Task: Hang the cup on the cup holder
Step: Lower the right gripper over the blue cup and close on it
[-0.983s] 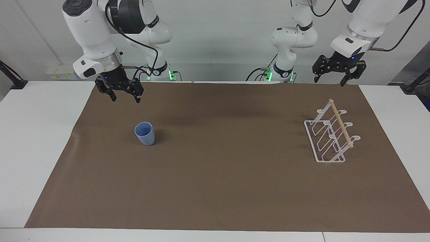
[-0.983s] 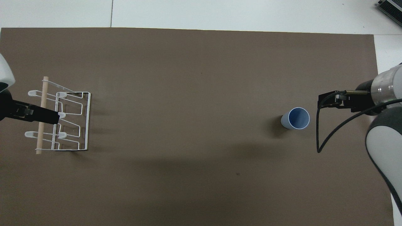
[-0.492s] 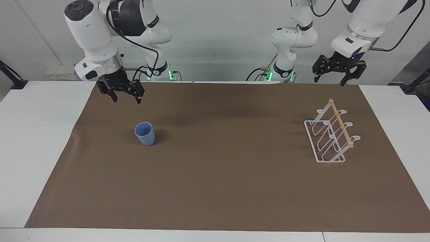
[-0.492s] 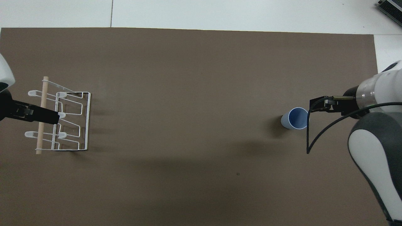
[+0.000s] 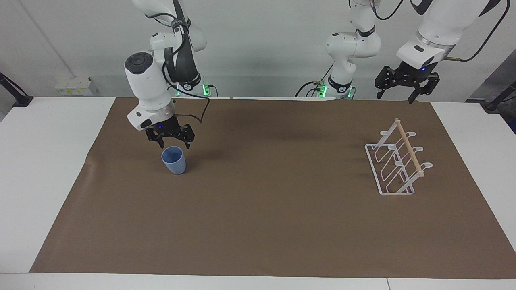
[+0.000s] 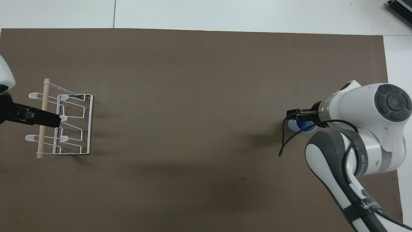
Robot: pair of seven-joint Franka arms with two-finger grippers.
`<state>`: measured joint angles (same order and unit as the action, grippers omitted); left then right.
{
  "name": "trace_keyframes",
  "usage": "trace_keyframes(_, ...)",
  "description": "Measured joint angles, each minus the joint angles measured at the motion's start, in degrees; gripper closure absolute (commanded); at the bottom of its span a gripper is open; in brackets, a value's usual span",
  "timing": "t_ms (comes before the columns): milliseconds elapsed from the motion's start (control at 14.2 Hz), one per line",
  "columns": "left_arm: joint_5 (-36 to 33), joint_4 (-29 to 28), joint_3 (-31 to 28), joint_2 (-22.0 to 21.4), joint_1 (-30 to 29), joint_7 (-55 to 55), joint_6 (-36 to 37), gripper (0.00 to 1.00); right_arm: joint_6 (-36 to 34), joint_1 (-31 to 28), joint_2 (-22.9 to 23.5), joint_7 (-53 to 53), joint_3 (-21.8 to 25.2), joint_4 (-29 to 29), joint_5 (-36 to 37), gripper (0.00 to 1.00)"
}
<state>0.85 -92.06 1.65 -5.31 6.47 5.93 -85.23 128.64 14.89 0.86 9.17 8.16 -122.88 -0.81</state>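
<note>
The clean blue inside (image 6: 304, 124) can be seen past the cup's pale rim. I should expect the light-blue cup (image 6: 295, 125) to be empty when I tip it sideways.
The light-blue cup (image 5: 174, 161) stands upright on the brown mat toward the right arm's end of the table. My right gripper (image 5: 174, 144) hangs open just above its rim, fingers spread to either side and holding nothing. In the overhead view the right arm covers most of the cup (image 6: 296, 126). The white wire cup holder (image 5: 409, 150) with its wooden dowel stands toward the left arm's end. My left gripper (image 5: 396, 97) waits open in the air over the mat's edge at the robots' end of the table, empty; in the overhead view it overlaps the cup holder (image 6: 91, 124).
A brown mat (image 5: 282, 225) covers most of the white table (image 5: 44, 169). White strips of table show around the mat. Nothing else lies on the mat between the cup and the cup holder.
My right arm has come down from higher up to just above the cup. The left arm, the cup and the cup holder have not moved.
</note>
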Motion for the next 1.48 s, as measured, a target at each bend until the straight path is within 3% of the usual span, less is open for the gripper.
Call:
trace_keyframes(351, 0.0, 0.0, 0.0, 0.0, 0.0, 0.0, 0.0, 0.00, 9.6, 0.8, 2.5, -0.4, 0.0, -5.7, 0.0, 0.00)
trace_keyframes(562, 0.0, 0.0, 0.0, 0.0, 0.0, 0.0, 0.0, 0.00, 11.0, 1.2, 2.5, -0.4, 0.0, -7.4, 0.0, 0.01)
trace_keyframes(632, 0.0, 0.0, 0.0, 0.0, 0.0, 0.0, 0.0, 0.00, 11.0, 0.9, 2.4, -0.5, 0.1, -7.5, 0.0, 0.37)
trace_keyframes(702, 0.0, 0.0, 0.0, 0.0, 0.0, 0.0, 0.0, 0.00, 10.9, 0.7, 2.4, -0.9, 0.1, -7.6, 0.0, 0.62)
trace_keyframes(773, 0.0, 0.0, 0.0, 0.0, 0.0, 0.0, 0.0, 0.00, 10.8, 0.6, 2.4, -1.5, 0.1, -7.7, 0.0, 0.86)
trace_keyframes(843, 0.0, 0.0, 0.0, 0.0, 0.0, 0.0, 0.0, 0.00, 10.8, 0.6, 2.2, -1.8, 0.1, -7.6, 0.0, 1.00)
trace_keyframes(1194, 0.0, 0.0, 0.0, 0.0, 0.0, 0.0, 0.0, 0.00, 10.4, 0.5, 1.8, -1.8, 0.1, -7.3, 0.0, 1.00)
trace_keyframes(1475, 0.0, 0.0, 0.0, 0.0, 0.0, 0.0, 0.0, 0.00, 2.2, 0.4, 1.3, -1.8, 0.2, -1.4, 0.0, 1.00)
